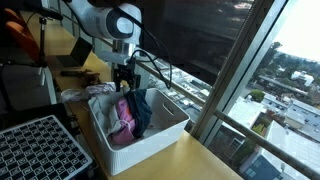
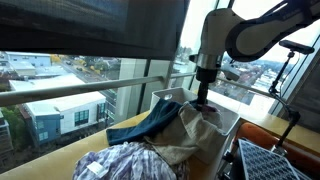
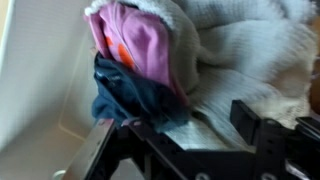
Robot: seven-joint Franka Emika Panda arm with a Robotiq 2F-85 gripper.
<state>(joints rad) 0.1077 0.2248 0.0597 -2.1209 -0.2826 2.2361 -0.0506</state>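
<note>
Next, my gripper goes back and lifts the pale fleece cloth at the bin's end [image 2: 173, 153], because the plaid cloth [image 2: 122, 162] spills over that end, away from my gripper.
A white bin [image 1: 152, 136] on a wooden table holds a heap of clothes. In it lie a pink garment [image 1: 120, 116], a dark blue garment [image 1: 141, 108] and a pale fleece cloth [image 3: 240, 50]. My gripper [image 1: 124, 82] hangs just above the heap, pointing down, at the bin's far end; it also shows in an exterior view [image 2: 202, 100]. In the wrist view my gripper [image 3: 175, 125] is open, its fingers wide apart with pale cloth between them. The pink garment [image 3: 140, 40] and dark blue garment [image 3: 135, 95] lie just beside the left finger. The bin's wall [image 3: 35, 80] is at the left.
A black-and-white checkered board [image 1: 40, 145] lies next to the bin and also shows in an exterior view [image 2: 275, 160]. A tall window with a metal frame [image 1: 240, 80] runs close behind the bin. A plaid cloth [image 2: 120, 160] lies beyond the bin's far end on the table.
</note>
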